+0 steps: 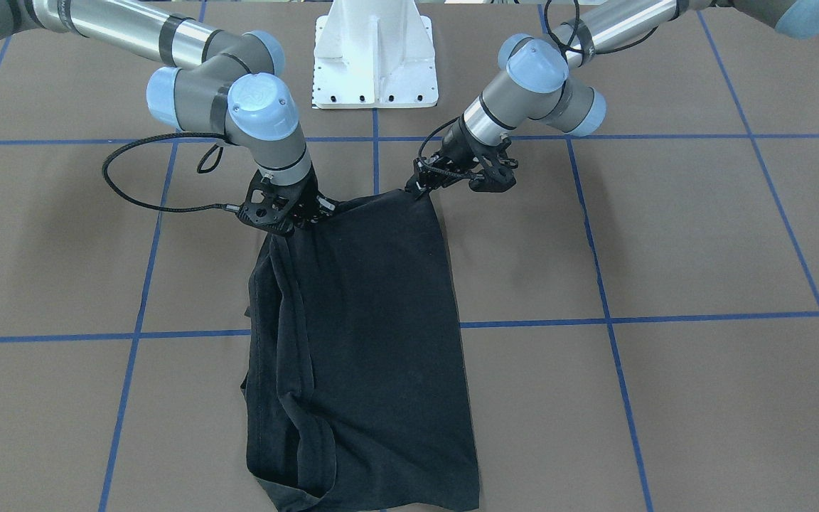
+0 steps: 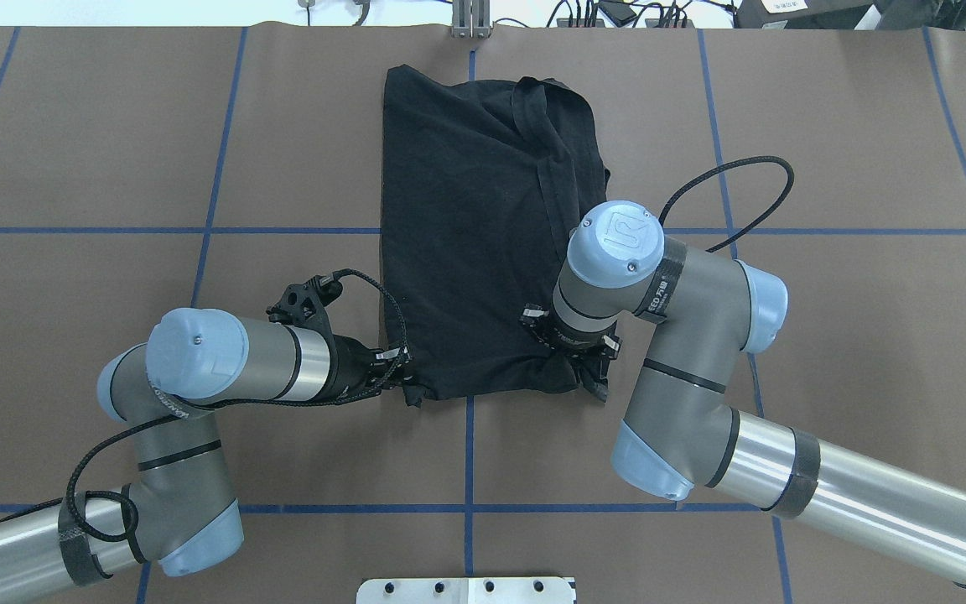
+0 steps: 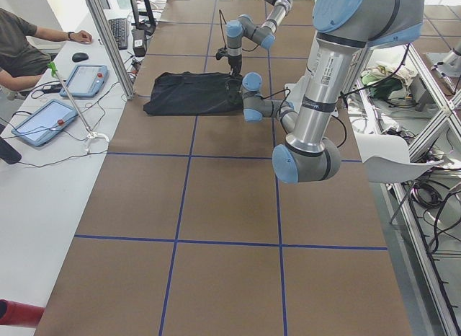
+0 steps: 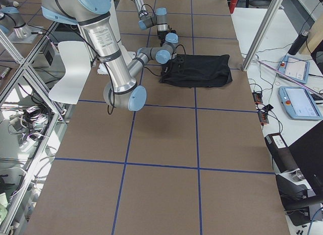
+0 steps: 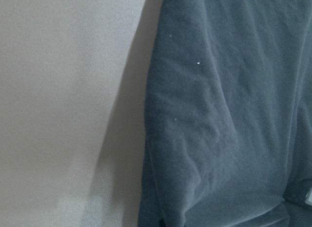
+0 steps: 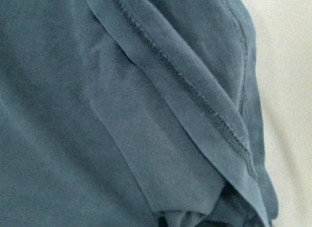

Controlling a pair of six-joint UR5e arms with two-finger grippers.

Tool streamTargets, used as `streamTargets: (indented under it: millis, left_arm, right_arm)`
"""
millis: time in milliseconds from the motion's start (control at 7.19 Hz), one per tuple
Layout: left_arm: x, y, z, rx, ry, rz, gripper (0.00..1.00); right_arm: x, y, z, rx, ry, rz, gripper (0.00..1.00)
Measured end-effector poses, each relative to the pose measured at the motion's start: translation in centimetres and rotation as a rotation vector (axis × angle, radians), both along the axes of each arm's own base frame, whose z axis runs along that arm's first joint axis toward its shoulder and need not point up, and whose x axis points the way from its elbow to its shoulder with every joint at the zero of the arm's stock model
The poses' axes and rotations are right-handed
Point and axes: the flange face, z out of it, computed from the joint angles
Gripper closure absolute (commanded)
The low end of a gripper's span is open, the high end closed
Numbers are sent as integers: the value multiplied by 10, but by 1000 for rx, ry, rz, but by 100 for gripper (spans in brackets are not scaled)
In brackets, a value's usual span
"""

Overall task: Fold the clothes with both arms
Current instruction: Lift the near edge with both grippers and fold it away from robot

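The black T-shirt's far end lies a long way out toward the operators' side, so both my grippers should pull the T-shirt toward the white pedestal base before they fold it.
The black T-shirt (image 2: 466,235) lies folded lengthwise into a long strip on the brown table, its far end towards the operators' side. A sleeve and hem fold (image 2: 546,159) runs along the edge on my right. My left gripper (image 2: 403,377) is shut on the near left corner, where the cloth bunches. At the near right corner, my right gripper (image 2: 571,362) points down and pinches the fabric. In the front-facing view the near edge (image 1: 381,203) hangs slightly raised between the left gripper (image 1: 420,186) and the right gripper (image 1: 310,212). Both wrist views show dark cloth (image 5: 219,115) (image 6: 97,115) and some of the table, no fingers.
The white pedestal base (image 1: 375,57) stands behind the shirt on the robot's side. Blue tape lines (image 2: 470,453) grid the brown table cover. A seated person (image 3: 21,51) and tablets (image 3: 43,120) are at a side desk beyond a metal post (image 3: 108,40).
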Motion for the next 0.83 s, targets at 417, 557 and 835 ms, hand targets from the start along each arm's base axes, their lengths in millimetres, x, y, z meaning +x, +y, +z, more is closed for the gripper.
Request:
streamTargets:
  millis: [417, 557, 835]
  left_arm:
    - [-36, 35, -23, -29, 77, 22, 100]
    - [-48, 69, -32, -62, 113, 66, 100]
    - [-52, 130, -52, -145, 169, 153, 100]
  right_arm:
    - [47, 43, -14, 6, -89, -49, 100]
    - [50, 60, -18, 4, -107, -77, 100]
    - [66, 90, -29, -27, -165, -157, 100]
